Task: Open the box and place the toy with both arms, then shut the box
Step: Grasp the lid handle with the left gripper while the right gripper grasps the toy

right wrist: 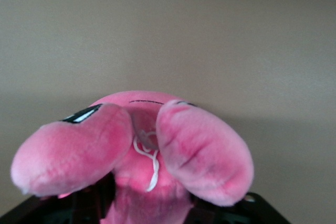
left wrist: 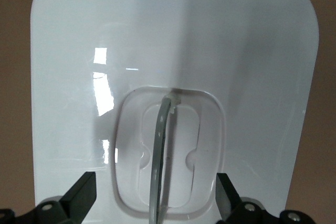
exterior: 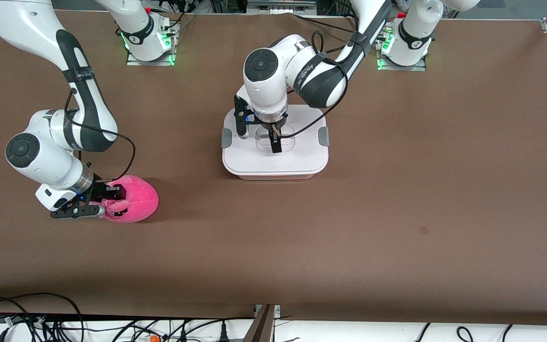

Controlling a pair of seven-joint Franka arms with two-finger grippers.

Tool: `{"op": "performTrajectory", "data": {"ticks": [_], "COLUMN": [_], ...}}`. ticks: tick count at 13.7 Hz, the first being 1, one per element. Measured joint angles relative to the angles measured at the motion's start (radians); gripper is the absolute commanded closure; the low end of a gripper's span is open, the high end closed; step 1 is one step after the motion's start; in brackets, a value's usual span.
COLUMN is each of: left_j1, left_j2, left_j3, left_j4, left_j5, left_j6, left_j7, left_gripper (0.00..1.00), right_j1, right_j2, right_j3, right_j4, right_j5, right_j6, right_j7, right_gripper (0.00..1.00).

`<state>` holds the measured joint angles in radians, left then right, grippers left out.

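Observation:
The white lid (exterior: pixel 306 157) is in the way of putting my right gripper's toy in the box, so my left gripper should first grab the clear handle (left wrist: pixel 157 163) and move the lid aside.
The box (exterior: pixel 273 164) stands mid-table with its white lid (exterior: pixel 249 159) on and a grey clip (exterior: pixel 323 137) at each end. My left gripper (exterior: pixel 276 141) is down on the lid, open, its fingers (left wrist: pixel 81 200) standing on either side of the clear handle (left wrist: pixel 160 150) without touching it. The lid (left wrist: pixel 252 77) fills the left wrist view. The hot-pink toy (exterior: pixel 136 199) lies on the table toward the right arm's end, nearer the front camera than the box. My right gripper (exterior: pixel 105 202) lies level at the table and is shut on the toy (right wrist: pixel 152 177), whose plush hides the fingers.
The brown table (exterior: pixel 397 213) has bare room between the toy and the box and all along the left arm's end. Loose cables (exterior: pixel 41 318) hang off the table edge nearest the front camera.

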<state>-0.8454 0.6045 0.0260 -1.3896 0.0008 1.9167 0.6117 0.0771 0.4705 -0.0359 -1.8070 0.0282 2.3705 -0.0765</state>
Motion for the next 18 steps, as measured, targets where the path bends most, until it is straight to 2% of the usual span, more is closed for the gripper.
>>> {"op": "performTrajectory", "data": {"ticks": [1,2,3,4,7,11,18], "left_j1": [-0.001,-0.004,-0.007,-0.010,-0.014,-0.014,-0.014], "left_j2": [0.000,0.000,0.000,0.000,0.000,-0.004,-0.039], "left_j3": [0.000,-0.001,-0.001,-0.001,-0.001,-0.001,0.001], "left_j4": [-0.001,-0.001,-0.001,-0.001,-0.001,-0.001,0.005], "left_j5": [0.000,0.000,0.000,0.000,0.000,0.000,0.000], "left_j6": [0.000,0.000,0.000,0.000,-0.001,-0.010,-0.040], "left_j7": [0.001,0.001,0.000,-0.002,-0.006,-0.006,-0.006], "left_gripper": [0.74,0.75,0.82,0.99,1.00,1.00,1.00], "right_j1": [0.000,0.000,0.000,0.000,0.001,0.004,0.019], "right_j2": [-0.005,-0.011,-0.017,-0.022,-0.039,-0.055,-0.061], "right_j3": [0.000,0.000,0.001,0.001,0.002,0.011,0.040], "right_j4": [0.000,0.000,0.001,0.002,0.020,0.132,0.258], "right_j5": [0.000,0.001,0.001,0.001,0.001,0.001,0.001], "right_j6": [-0.008,-0.021,-0.033,-0.044,-0.108,-0.288,-0.490], "right_j7": [0.000,0.000,0.000,0.000,0.000,0.000,-0.058], "right_gripper": [1.00,1.00,1.00,1.00,1.00,1.00,1.00]}}
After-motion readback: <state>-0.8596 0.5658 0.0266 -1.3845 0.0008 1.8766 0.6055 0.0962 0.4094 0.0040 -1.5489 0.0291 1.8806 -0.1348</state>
